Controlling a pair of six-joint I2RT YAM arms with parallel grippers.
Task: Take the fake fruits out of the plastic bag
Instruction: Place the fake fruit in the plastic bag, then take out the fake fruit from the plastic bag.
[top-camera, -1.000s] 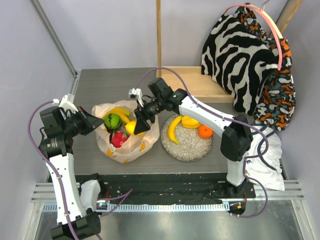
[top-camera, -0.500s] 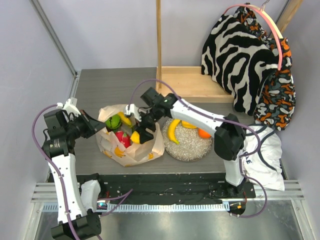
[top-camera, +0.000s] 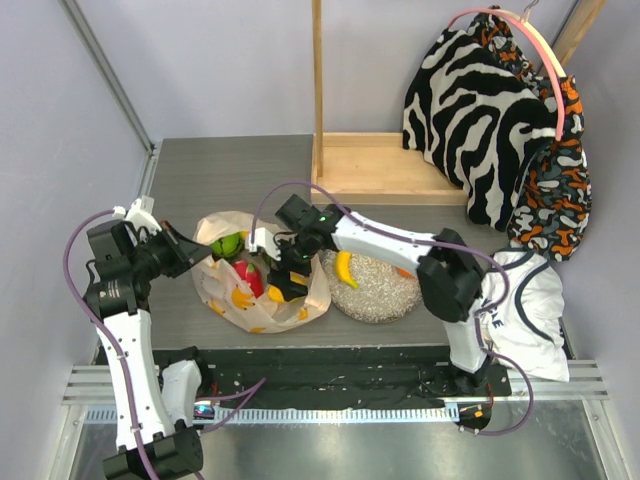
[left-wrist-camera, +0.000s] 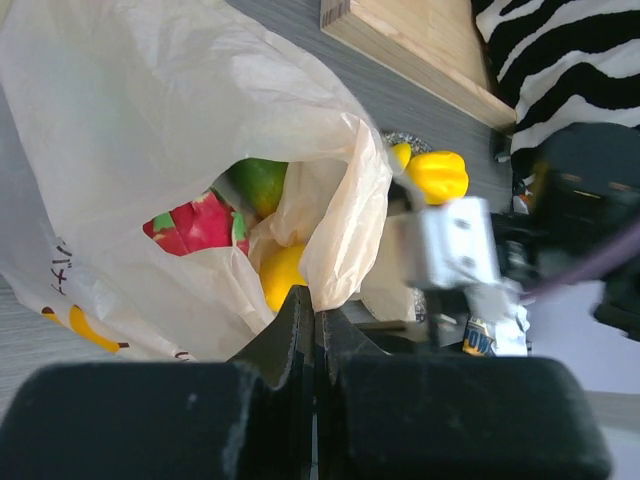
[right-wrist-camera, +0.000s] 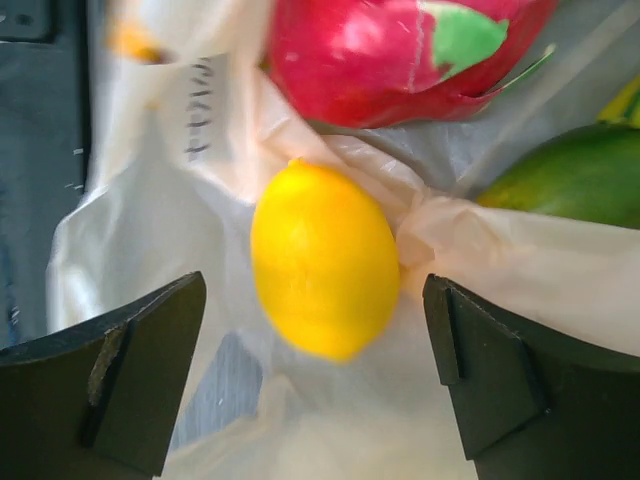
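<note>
I am seeing a patch of yellow (top-camera: 245, 235) peek out beside the green fruit, so I should expect more fruit hidden in the plastic bag (top-camera: 221, 296) behind the lemon.
The beige plastic bag (top-camera: 300, 292) lies open at the table's left. My left gripper (top-camera: 188, 252) is shut on the bag's edge (left-wrist-camera: 340, 250) and holds the mouth open. Inside I see a lemon (right-wrist-camera: 325, 262), a red fruit (right-wrist-camera: 390, 55) and a green fruit (right-wrist-camera: 575, 175); all three also show in the left wrist view, the lemon (left-wrist-camera: 280, 275), the red fruit (left-wrist-camera: 200, 222) and the green fruit (left-wrist-camera: 258, 180). My right gripper (top-camera: 280, 282) is inside the bag, open, its jaws on either side of the lemon without touching it.
A speckled grey plate (top-camera: 385, 295) right of the bag holds a banana (top-camera: 343, 268), a yellow pepper (left-wrist-camera: 437, 175) and an orange mostly hidden by my right arm. A wooden tray (top-camera: 385, 170) sits at the back. Zebra-print cloth (top-camera: 480, 120) hangs at the right.
My right gripper has moved down and forward into the bag, from above its mouth to around the lemon. The left gripper has stayed on the bag's edge.
</note>
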